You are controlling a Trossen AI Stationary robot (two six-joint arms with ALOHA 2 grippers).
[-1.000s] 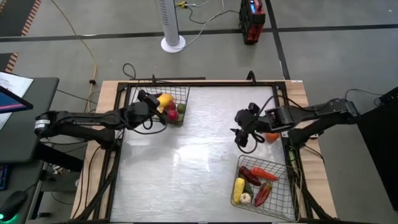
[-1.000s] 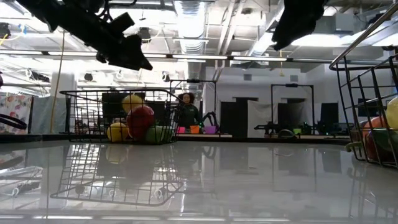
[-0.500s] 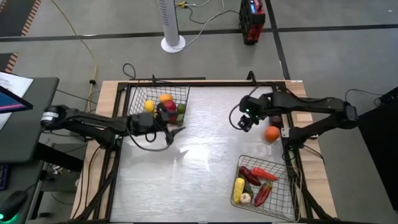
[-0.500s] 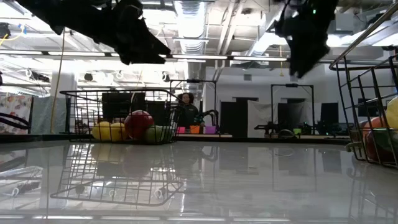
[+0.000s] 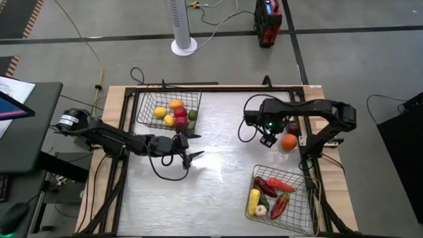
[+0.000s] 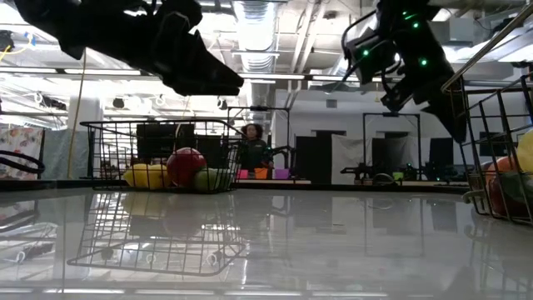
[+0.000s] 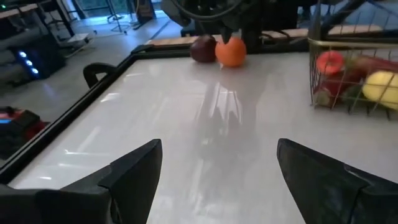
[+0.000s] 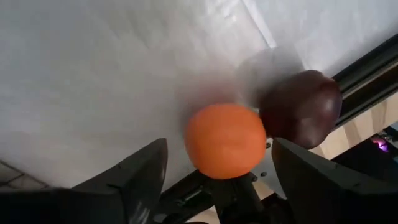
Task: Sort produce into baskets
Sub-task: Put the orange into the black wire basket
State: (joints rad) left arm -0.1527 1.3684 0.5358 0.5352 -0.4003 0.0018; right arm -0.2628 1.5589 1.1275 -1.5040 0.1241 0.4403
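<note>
My right gripper should send the orange fruit (image 5: 289, 142) across to the tabletop (image 5: 203, 135) by the fruit basket for my left gripper, because the fruit is out of my left gripper's reach.
The left wire basket (image 5: 147, 99) at the far left holds yellow, orange, red and green round fruits (image 5: 173, 114); it also shows in the low view (image 6: 117, 158). The right wire basket (image 5: 301, 215) at the near right holds long red, yellow and green produce and a white garlic (image 5: 261, 211). An orange fruit (image 5: 289, 141) and a dark maroon fruit (image 5: 293, 128) lie on the table by its right edge. My right gripper (image 5: 268, 139) is open just left of the orange fruit (image 8: 225, 140). My left gripper (image 5: 193, 158) is open and empty over the table's middle.
A black frame (image 5: 218, 88) runs around the table. Bare tabletop (image 5: 218, 192) lies between the two baskets. My left wrist view looks across the table at the orange fruit (image 7: 231, 51), the maroon fruit (image 7: 203, 48) and the right basket (image 7: 314, 68). A person (image 6: 251, 143) stands far behind the table.
My left gripper has drawn away from the left basket toward the table's middle and near side. A yellow fruit that stood high in that basket has dropped among the others. My right gripper has swung toward the far edge, then come back and turned toward the orange fruit.
</note>
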